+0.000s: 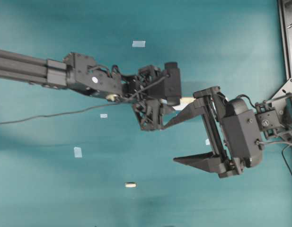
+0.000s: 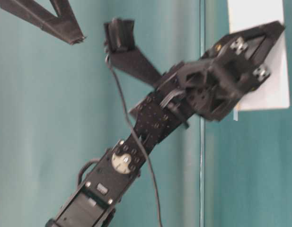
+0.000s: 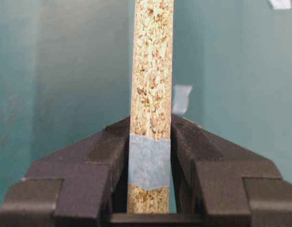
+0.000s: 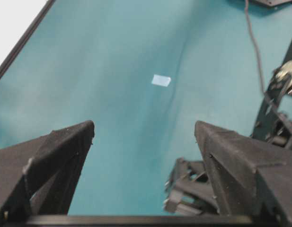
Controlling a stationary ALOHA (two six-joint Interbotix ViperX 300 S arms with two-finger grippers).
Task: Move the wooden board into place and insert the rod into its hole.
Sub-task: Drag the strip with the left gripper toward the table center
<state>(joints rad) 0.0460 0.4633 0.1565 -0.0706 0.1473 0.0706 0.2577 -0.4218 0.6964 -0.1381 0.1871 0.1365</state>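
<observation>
The wooden board's speckled edge (image 1: 187, 100) faces squarely up in my left gripper's fingers, which should continue toward my right gripper and release the board upright.
The wooden board (image 3: 152, 66) shows its speckled tan edge with a light-blue tape mark, and my left gripper (image 3: 150, 142) is shut on it at the tape. From overhead only a short white bit of the board (image 1: 186, 100) shows beyond the left gripper (image 1: 172, 106). At table level its white face (image 2: 259, 47) is behind the left gripper's body. The rod (image 1: 130, 185), a tiny cream peg, lies alone on the teal table towards the near edge. My right gripper (image 1: 170, 144) stands wide open and empty just right of the left one; in its wrist view (image 4: 145, 125) table and part of the left gripper show between the fingers.
Small pale-blue tape squares lie on the teal cloth: one at the back (image 1: 138, 44), one by the cable (image 1: 103, 115), one left of centre (image 1: 78, 152). A metal frame (image 1: 287, 38) runs along the right edge. The left arm's cable (image 1: 51, 115) trails across the table.
</observation>
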